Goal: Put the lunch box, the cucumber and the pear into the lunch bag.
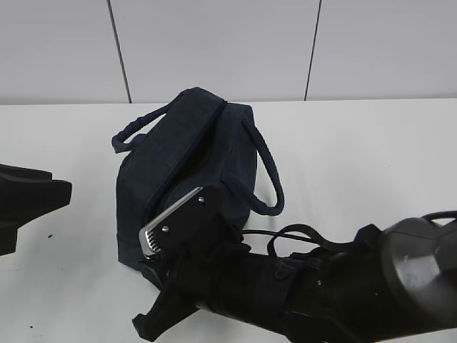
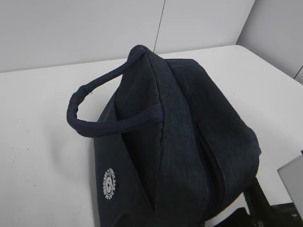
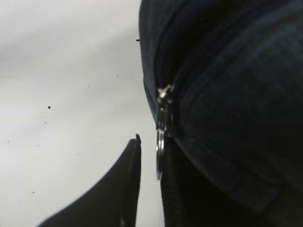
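Observation:
The lunch bag will zip shut when I pull the ring of the zipper slider [image 3: 164, 94] to the zipper's far end, because a dark gap [image 1: 183, 161] runs on from the slider.
The dark navy lunch bag [image 1: 189, 168] stands on the white table with its two loop handles hanging to the sides. It also fills the left wrist view [image 2: 180, 142], where its top seam looks open, with a dark gap. The right wrist view shows the zipper slider with its metal ring pull [image 3: 160, 156] at the bag's near end. My right gripper [image 3: 151, 156] is nearly closed, and the ring hangs between its fingers, close to the right one. In the exterior view the right gripper [image 1: 151, 300] is at the bag's front lower end. My left gripper [image 1: 28, 200] is left of the bag and apart from it. The lunch box, cucumber and pear are out of view.
The white table [image 1: 371, 157] reaches back to a pale panelled wall. My right arm [image 1: 321, 286] lies across the front right of the table. The bag bears a small white round logo [image 2: 109, 183] on its side.

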Controlling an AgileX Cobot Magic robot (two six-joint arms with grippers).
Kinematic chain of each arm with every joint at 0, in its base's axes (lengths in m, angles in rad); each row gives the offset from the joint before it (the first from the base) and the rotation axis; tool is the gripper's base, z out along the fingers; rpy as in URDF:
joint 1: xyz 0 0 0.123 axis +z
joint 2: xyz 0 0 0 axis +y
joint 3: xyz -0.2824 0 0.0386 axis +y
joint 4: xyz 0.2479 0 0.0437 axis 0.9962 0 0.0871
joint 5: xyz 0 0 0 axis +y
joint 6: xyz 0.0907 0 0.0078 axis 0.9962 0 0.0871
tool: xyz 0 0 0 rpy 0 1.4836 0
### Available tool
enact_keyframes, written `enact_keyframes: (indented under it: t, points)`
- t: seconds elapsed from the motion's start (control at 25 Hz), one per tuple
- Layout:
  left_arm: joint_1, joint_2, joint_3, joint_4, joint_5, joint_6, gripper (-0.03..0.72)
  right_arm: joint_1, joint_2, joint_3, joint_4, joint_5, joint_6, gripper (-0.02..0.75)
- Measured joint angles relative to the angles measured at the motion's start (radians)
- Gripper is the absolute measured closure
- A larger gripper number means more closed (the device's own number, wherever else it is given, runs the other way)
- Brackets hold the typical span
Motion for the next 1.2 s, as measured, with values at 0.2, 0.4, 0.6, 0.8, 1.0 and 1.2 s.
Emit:
enact_keyframes:
  t: [0.2,0.4,0.6,0.8,1.0,1.2]
  points:
    - [0.000,0.000,0.000,-0.001,0.000,0.000,0.460,0.000,0.000,0.000,0.020,0.000,0.000,0.714]
    - [0.000,0.000,0.000,-0.007,0.000,0.000,0.460,0.000,0.000,0.000,0.020,0.002,0.000,0.732]
    - [0.000,0.000,0.000,-0.023,0.000,0.000,0.460,0.000,-0.025,0.000,0.020,0.046,0.000,0.732]
    - [0.000,0.000,0.000,-0.081,-0.002,0.000,0.460,0.005,-0.090,0.000,0.020,0.148,0.000,0.732]
    - [0.000,0.000,0.000,-0.094,-0.008,0.000,0.460,0.004,-0.189,0.000,-0.017,0.257,0.000,0.733]
    - [0.000,0.002,0.000,-0.048,-0.006,0.000,0.460,0.004,-0.274,-0.040,-0.084,0.365,-0.006,0.732]
